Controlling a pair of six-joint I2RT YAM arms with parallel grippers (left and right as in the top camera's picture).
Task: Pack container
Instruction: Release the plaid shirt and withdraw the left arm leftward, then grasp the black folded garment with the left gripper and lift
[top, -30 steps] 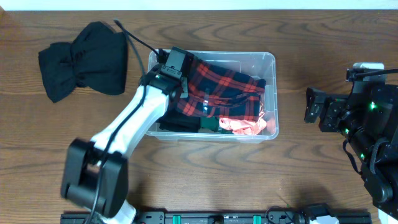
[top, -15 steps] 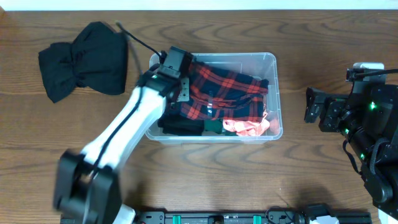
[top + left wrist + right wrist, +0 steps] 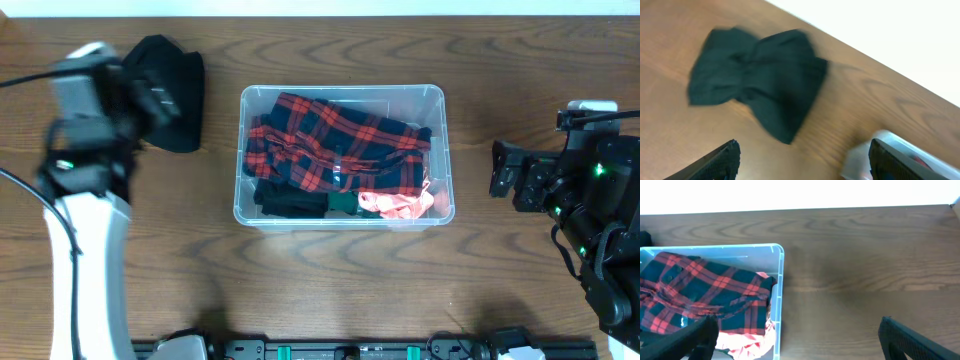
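My left gripper continues to move its open fingers down toward the cloth's outer end (image 3: 704, 91) until they close on it, because the black cloth (image 3: 178, 98) is lying clear of the container.
The clear container (image 3: 341, 89) stands mid-table. It holds a red-and-black plaid garment (image 3: 340, 145), dark clothing, a green piece and a pink garment (image 3: 400, 203). My left gripper (image 3: 150, 95) is open and empty at the far left, above a black cloth (image 3: 178, 105) that lies on the table. In the left wrist view the black cloth (image 3: 760, 75) lies ahead of the open jaws (image 3: 805, 165), with a container corner (image 3: 865, 157) at the right. My right gripper (image 3: 503, 170) is open and empty, right of the container (image 3: 778, 280).
The brown wooden table runs to a white edge at the back. The right arm's black body (image 3: 600, 200) stands at the right side. Bare wood (image 3: 865, 280) lies between the right gripper and the container.
My left arm has swung out of the container and far to the left, over the black cloth. The plaid garment stays in the container. The right arm has not moved.
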